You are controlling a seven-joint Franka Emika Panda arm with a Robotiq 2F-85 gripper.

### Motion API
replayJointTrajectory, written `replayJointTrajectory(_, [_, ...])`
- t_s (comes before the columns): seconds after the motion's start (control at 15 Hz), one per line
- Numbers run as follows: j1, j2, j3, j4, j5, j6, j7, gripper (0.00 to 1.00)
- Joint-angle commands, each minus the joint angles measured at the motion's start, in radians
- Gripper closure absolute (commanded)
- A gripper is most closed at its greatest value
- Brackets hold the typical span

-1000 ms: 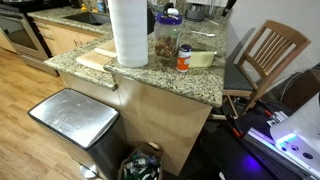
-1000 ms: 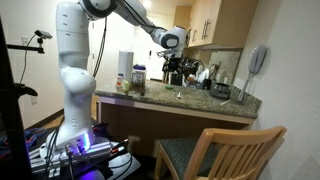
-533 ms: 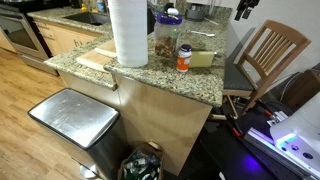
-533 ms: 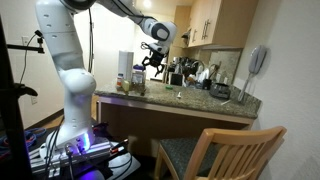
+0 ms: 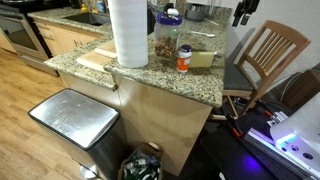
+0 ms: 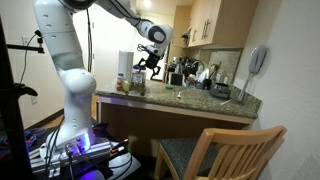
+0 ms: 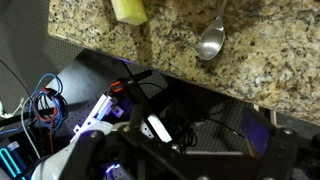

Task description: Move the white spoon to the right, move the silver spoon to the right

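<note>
My open gripper is hanging past the counter's edge [image 7: 190, 79], away from the silver spoon. So I should move back over the counter and go down to the spoon's bowl [image 7: 211, 43].
The silver spoon [image 7: 210, 42] lies on the granite counter [image 7: 270, 60] near its edge, bowl toward the edge, in the wrist view. A yellow sponge [image 7: 128, 10] lies beside it. I cannot make out a white spoon in any view. My gripper [image 7: 185, 150] hangs in the air off the counter's edge, over the floor, with its fingers spread apart and nothing between them. It also shows in both exterior views [image 6: 150, 66] [image 5: 239, 14], raised above counter height.
On the counter stand a paper towel roll [image 5: 128, 32], a glass jar [image 5: 167, 35], a small spice bottle [image 5: 184, 57] and the sponge [image 5: 201, 58]. A wooden chair [image 5: 268, 55] stands beside the counter, a steel bin [image 5: 72, 118] below it. Cables lie on the floor [image 7: 150, 125].
The arm has swung away from the back of the counter toward its edge and stayed at about the same height. The gripper has come into the top corner of an exterior view.
</note>
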Motion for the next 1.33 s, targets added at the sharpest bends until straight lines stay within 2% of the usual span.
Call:
replayJointTrajectory(0.0, [0.005,-0.036,0.041,-0.114,0.022,0.154,-0.007,0.0])
replayJointTrajectory(0.47, [0.004,-0.144,0.08,-0.268,0.007,0.37,0.006,0.0])
replayJointTrajectory(0.53, [-0.001,-0.16,0.083,-0.281,-0.005,0.376,0.012,0.0])
replayJointTrajectory(0.67, [-0.006,-0.232,0.05,-0.282,0.019,0.306,-0.029,0.0])
replayJointTrajectory(0.73, [0.0,-0.148,0.074,-0.244,0.01,0.326,-0.001,0.0])
replayJointTrajectory(0.93, [-0.009,-0.212,0.065,-0.259,0.013,0.313,-0.006,0.0])
replayJointTrajectory(1.13, [0.019,-0.206,0.087,-0.282,0.015,0.304,-0.039,0.0])
replayJointTrajectory(1.27, [0.013,-0.178,0.089,-0.263,-0.008,0.295,-0.059,0.0])
